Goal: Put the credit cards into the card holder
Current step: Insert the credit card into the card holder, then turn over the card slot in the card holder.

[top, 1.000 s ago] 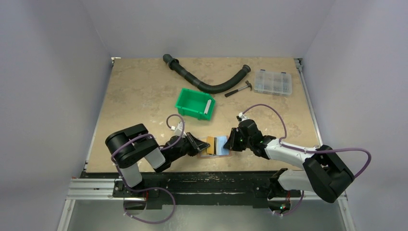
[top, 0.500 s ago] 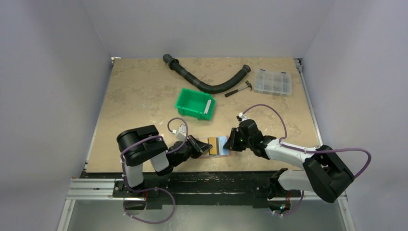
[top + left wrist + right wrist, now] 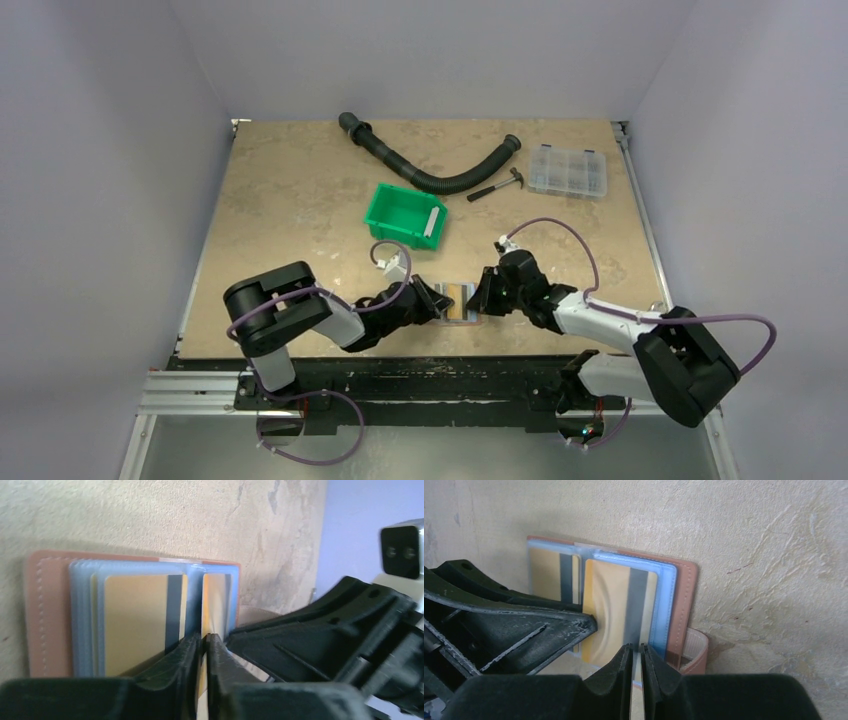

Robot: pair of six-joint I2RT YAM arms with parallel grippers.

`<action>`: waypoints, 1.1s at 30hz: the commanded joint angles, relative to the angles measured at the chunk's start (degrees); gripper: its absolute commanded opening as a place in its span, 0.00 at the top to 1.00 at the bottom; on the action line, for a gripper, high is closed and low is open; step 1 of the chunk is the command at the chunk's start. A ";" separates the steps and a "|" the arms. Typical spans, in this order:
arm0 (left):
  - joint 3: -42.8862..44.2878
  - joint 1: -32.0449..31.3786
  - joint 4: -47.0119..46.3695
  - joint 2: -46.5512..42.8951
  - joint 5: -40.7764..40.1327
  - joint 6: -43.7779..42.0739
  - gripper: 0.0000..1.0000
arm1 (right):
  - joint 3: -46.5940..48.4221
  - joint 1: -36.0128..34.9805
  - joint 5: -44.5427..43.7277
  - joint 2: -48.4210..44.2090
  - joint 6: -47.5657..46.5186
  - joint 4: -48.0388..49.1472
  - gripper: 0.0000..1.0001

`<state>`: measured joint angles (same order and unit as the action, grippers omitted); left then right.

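Next, my left gripper backs off and presses the card's inner edge (image 3: 588, 587) further in, because the yellow-gold card bows and sits short of the blue sleeve's outer seam (image 3: 666, 600).
The card holder (image 3: 459, 301), reddish-brown leather with blue-tinted clear sleeves, lies open near the table's front edge between my two grippers. My left gripper (image 3: 434, 301) reaches in from the left. In the left wrist view its jaws are shut on the thin edge of a yellow-gold credit card (image 3: 215, 602) standing in a sleeve, beside another yellow-gold card (image 3: 135, 625) sleeved in the card holder (image 3: 45, 605). My right gripper (image 3: 483, 297) is shut on the lower edge of a blue sleeve (image 3: 664, 605) that holds a striped yellow-gold card (image 3: 611, 605). The left gripper's fingertip (image 3: 586, 623) touches that card.
A green bin (image 3: 405, 215) stands behind the card holder. A black corrugated hose (image 3: 430, 170), a small hammer (image 3: 497, 187) and a clear compartment box (image 3: 567, 170) lie at the back. The holder's leather strap loop (image 3: 694, 652) curls beside my right jaws.
My left arm has pushed right with its card, closing the gap to the right gripper. The open holder now looks narrower between the grippers. The right arm has hardly moved.
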<state>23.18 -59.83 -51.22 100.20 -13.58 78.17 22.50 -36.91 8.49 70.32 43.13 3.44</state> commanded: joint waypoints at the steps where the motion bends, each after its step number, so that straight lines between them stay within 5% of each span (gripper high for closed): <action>1: 6.80 -0.80 19.35 -4.47 1.13 -6.48 0.80 | -0.32 0.02 -0.84 -3.67 0.59 -4.99 0.80; 10: 19.21 -0.46 49.22 -11.04 1.37 -13.71 0.47 | 1.33 0.00 -2.49 -6.63 0.44 -8.63 0.77; 15: 23.06 -0.15 57.56 -12.74 -0.31 -18.49 0.44 | 2.35 0.06 -2.61 -7.93 0.45 -10.47 0.70; 18: 23.54 0.82 55.85 -11.31 3.52 -21.44 0.50 | 3.01 0.10 -1.49 -8.44 1.14 -10.64 0.63; 22: 23.14 1.34 49.02 -8.05 9.05 -23.19 0.73 | 3.51 0.47 -0.27 -8.28 1.85 -9.94 0.62; 33: 22.04 1.56 47.55 -3.09 7.06 -23.79 0.91 | 3.52 1.11 2.62 -5.62 2.31 -6.32 0.62</action>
<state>45.12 -58.54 -3.77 95.74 -5.58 55.86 23.92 -36.23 9.78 64.05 44.66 -5.45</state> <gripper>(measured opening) 0.107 0.376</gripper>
